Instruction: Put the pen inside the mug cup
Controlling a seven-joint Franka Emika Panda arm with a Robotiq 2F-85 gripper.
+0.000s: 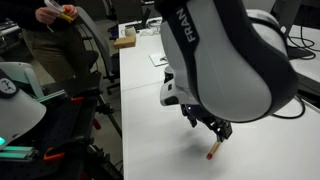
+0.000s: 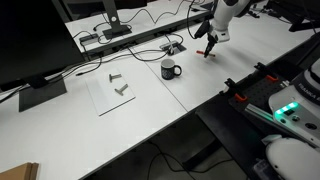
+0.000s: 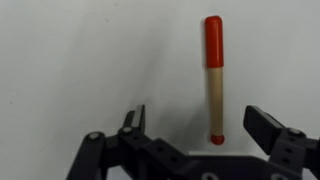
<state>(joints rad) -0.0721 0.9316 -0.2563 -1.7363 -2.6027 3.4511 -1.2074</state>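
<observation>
My gripper needs to move over the pen's tan body before it closes, because the pen's near end is much closer to one finger than to the other.
The pen lies on the white table, tan barrel with a red cap end far from the gripper and a small red tip near it. My gripper is open, its fingers on either side of the pen's near end, not touching it. In an exterior view the pen lies just below the gripper. In an exterior view the black mug cup stands upright on the table, well apart from the gripper and the pen.
A grey cable-socket plate and black cables lie behind the mug. A white sheet holds two small metal parts. A monitor base stands nearby. A person stands beside the table.
</observation>
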